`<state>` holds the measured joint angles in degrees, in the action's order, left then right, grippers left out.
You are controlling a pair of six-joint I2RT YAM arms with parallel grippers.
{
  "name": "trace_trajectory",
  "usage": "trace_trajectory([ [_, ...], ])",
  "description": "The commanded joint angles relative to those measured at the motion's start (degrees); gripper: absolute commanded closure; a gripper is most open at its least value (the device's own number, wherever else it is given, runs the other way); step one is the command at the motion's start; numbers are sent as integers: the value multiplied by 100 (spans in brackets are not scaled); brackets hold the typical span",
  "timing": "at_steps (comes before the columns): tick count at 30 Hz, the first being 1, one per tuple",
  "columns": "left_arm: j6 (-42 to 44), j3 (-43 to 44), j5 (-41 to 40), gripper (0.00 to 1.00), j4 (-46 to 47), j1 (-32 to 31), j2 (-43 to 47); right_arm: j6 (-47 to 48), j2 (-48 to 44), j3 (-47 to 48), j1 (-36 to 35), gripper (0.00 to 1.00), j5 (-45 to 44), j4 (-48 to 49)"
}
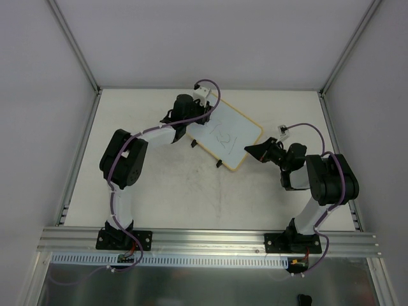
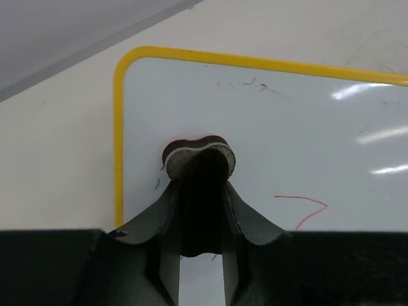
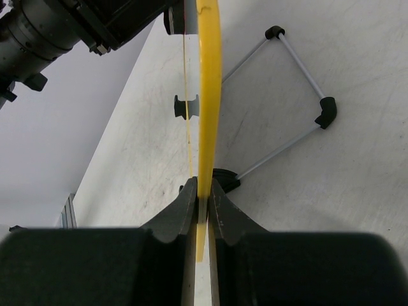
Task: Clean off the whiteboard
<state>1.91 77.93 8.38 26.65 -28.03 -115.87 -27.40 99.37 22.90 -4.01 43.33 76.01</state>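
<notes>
My left gripper needs to sweep back across toward my right gripper's end (image 1: 245, 141), because the eraser is close to the yellow rim and the red stroke (image 2: 325, 206) is farther in.
The whiteboard (image 1: 229, 135) lies slanted across the middle of the table, white with a yellow rim (image 2: 118, 140). Faint handwriting (image 1: 224, 138) shows on it, and a red stroke (image 2: 306, 207) and small dark marks (image 2: 261, 87) show in the left wrist view. My left gripper (image 2: 199, 180) is shut on a small black eraser block (image 2: 199, 153). The block's pad end rests against the board near its corner. My right gripper (image 3: 203, 189) is shut on the board's yellow edge (image 3: 208, 95), seen edge-on. From above, the right gripper (image 1: 256, 152) sits at the board's right side.
A wire stand (image 3: 290, 95) with black corner pieces lies on the table beside the board's edge. Two black feet (image 1: 218, 165) stick out at the board's near edge. Metal rails (image 1: 81, 159) and grey walls bound the table. The left arm (image 3: 57, 25) fills the right wrist view's upper left.
</notes>
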Motion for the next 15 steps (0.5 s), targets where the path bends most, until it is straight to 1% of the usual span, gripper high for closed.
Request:
trace_trajectory([
  [1,-156,-296,410,100,-134,-606,118,332,-41,84,-117,100,132,1171],
  [3,-139,-418,278,100,-117,-721,196,332,-41,92,-109,100,149,1171],
  [8,-156,-656,410,100,-117,-1098,433,305,-14,119,-100,100,149,1171],
  [11,-77,-779,217,100,-117,-1370,504,305,-6,127,-109,100,158,1171],
  [12,-51,-823,60,100,-108,-1424,513,296,3,136,-109,100,167,1171],
  [15,-51,-850,-21,100,-108,-1538,504,288,3,136,-109,100,176,1171],
])
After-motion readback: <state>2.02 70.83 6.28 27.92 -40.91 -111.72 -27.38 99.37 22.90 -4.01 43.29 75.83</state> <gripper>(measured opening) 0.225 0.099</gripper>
